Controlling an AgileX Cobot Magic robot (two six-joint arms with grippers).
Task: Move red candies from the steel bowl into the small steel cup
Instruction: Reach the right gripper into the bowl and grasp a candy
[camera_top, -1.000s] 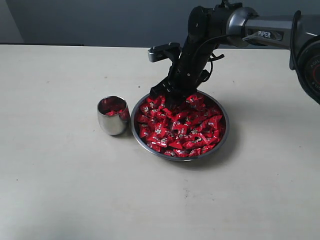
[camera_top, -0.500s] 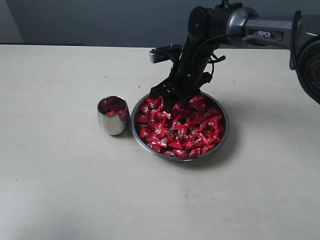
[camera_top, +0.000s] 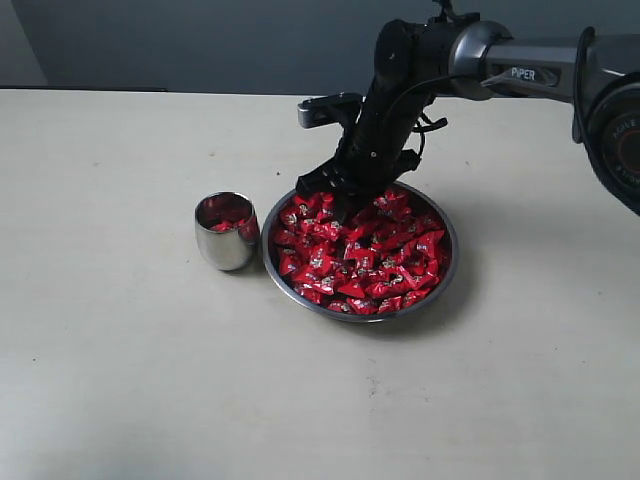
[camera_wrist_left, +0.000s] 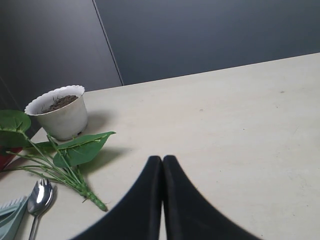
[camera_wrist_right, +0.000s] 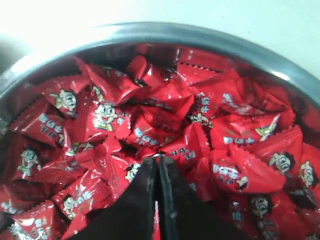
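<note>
The fingers (camera_wrist_right: 160, 157) of the robot's right gripper are closed with no red candy between them, so they should open and straddle a candy's body (camera_wrist_right: 131, 173) before the gripper moves to the small steel cup.
The steel bowl (camera_top: 453, 250) sits mid-table, heaped with red candies (camera_top: 365, 258). The small steel cup (camera_top: 226, 232) stands just left of it, touching or nearly so, with a few red candies inside. My right gripper (camera_top: 338, 207) hangs over the bowl's far left part, just above the pile. In the right wrist view its jaws (camera_wrist_right: 159, 160) are pressed together with no red candy (camera_wrist_right: 189, 146) between the tips, inside the bowl rim (camera_wrist_right: 200, 34). My left gripper (camera_wrist_left: 162, 159) is shut on nothing over bare table, out of the exterior view.
Near the left gripper are a white plant pot (camera_wrist_left: 57, 112), a green leafy sprig (camera_wrist_left: 75, 149), a spoon (camera_wrist_left: 39, 195) and a teal utensil (camera_wrist_left: 10, 215). The right arm (camera_top: 500, 60) reaches in from the far right. A dark wall backs the table.
The right gripper has come down a little toward the candy pile and drifted slightly left. Bowl and cup stay put.
</note>
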